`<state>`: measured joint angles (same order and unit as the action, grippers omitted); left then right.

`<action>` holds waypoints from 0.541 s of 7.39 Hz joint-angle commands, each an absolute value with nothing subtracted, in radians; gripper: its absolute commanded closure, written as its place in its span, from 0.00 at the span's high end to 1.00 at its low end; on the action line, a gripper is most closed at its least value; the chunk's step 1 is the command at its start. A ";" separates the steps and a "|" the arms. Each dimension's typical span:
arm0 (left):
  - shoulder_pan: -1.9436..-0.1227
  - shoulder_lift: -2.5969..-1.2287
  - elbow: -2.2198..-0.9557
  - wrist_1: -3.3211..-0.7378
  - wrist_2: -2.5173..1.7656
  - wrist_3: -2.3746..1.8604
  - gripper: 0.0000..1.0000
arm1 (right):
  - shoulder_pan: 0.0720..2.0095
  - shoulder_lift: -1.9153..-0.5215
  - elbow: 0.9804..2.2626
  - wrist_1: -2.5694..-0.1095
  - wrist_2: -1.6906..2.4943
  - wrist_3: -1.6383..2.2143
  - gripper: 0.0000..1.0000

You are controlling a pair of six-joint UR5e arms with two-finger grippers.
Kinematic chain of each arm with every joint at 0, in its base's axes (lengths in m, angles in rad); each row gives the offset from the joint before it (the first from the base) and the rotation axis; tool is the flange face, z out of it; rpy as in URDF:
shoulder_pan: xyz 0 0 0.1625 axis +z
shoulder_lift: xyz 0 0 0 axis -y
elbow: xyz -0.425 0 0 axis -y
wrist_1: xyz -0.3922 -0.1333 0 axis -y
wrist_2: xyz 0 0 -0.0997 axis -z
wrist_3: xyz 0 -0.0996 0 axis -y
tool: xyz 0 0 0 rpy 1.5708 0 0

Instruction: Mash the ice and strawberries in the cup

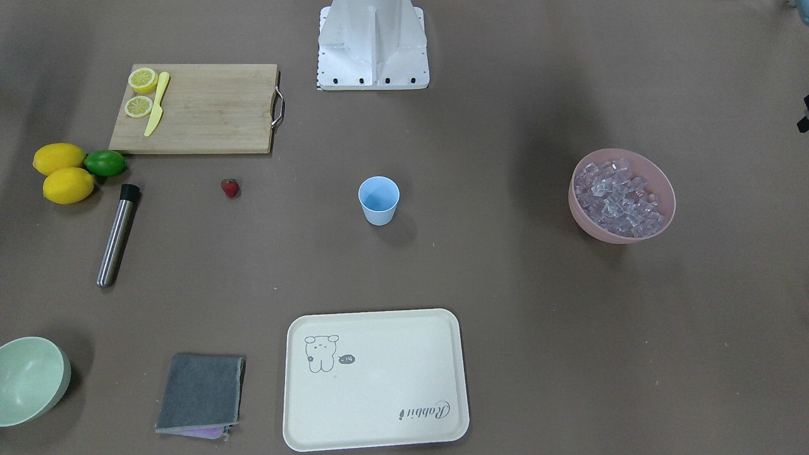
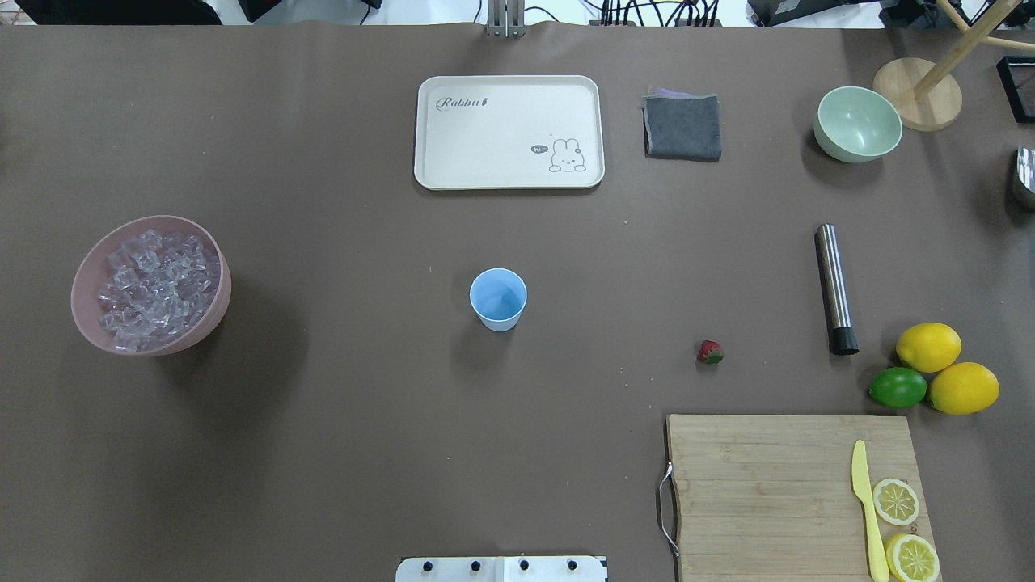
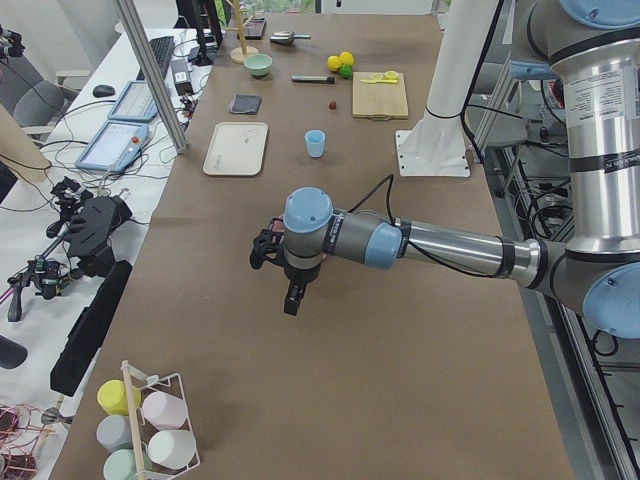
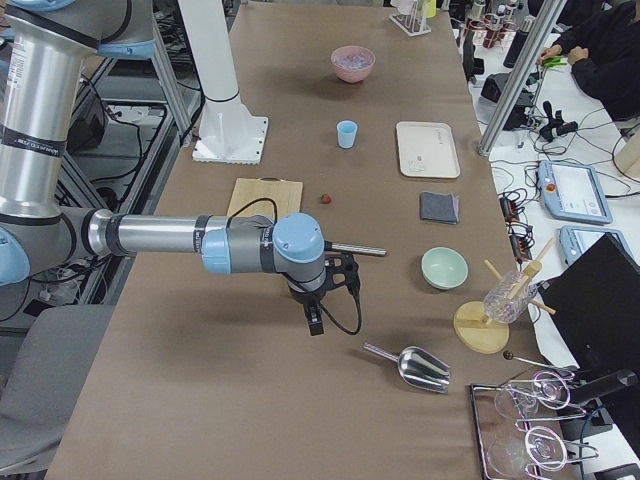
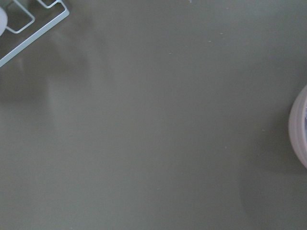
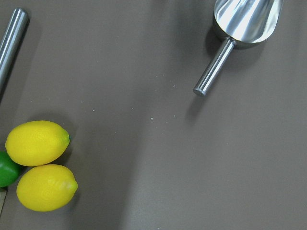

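Observation:
My left gripper should go toward the open pink bowl (image 1: pixel 622 196) next until its fingers are over the ice (image 1: pixel 620 182), because the way to that bowl is clear.
The light blue cup (image 1: pixel 378 200) stands upright at the table's middle, also seen from above as cup (image 2: pixel 498 299), and looks empty. The ice (image 2: pixel 154 279) fills a pink bowl (image 2: pixel 212 314) on the robot's left. One red strawberry (image 2: pixel 710 352) lies on the table between the cup and the cutting board. My left gripper (image 3: pixel 290 303) hangs over bare table beyond that bowl, whose rim (image 5: pixel 297 127) shows at the left wrist view's edge. My right gripper (image 4: pixel 315 325) hangs near the lemons and a steel scoop (image 6: pixel 244 19). I cannot tell whether either gripper is open or shut.
A steel muddler (image 2: pixel 834 289) lies right of the strawberry. Two lemons (image 2: pixel 928 347) and a lime (image 2: pixel 897 387) sit beside a cutting board (image 2: pixel 760 485) with a yellow knife and lemon halves. A cream tray (image 2: pixel 508 132), grey cloth (image 2: pixel 682 127) and mint bowl (image 2: pixel 857 123) line the far edge.

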<state>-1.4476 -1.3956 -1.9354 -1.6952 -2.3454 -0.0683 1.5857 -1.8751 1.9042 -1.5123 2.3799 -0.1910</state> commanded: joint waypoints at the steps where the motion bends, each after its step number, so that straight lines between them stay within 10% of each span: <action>1: -1.344 -1.408 -1.968 -1.809 -2.342 -0.258 0.98 | 1.585 -1.875 1.904 -1.513 2.420 -0.192 1.00; 4: -1.117 -1.459 -2.008 -1.835 -2.240 -0.590 0.97 | 1.585 -1.875 1.904 -1.509 2.428 -0.192 1.00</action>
<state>-1.2054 -1.4466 -1.9814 -1.8280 -2.2869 -0.4676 1.5846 -1.8746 1.9037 -1.5103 2.4258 -0.1911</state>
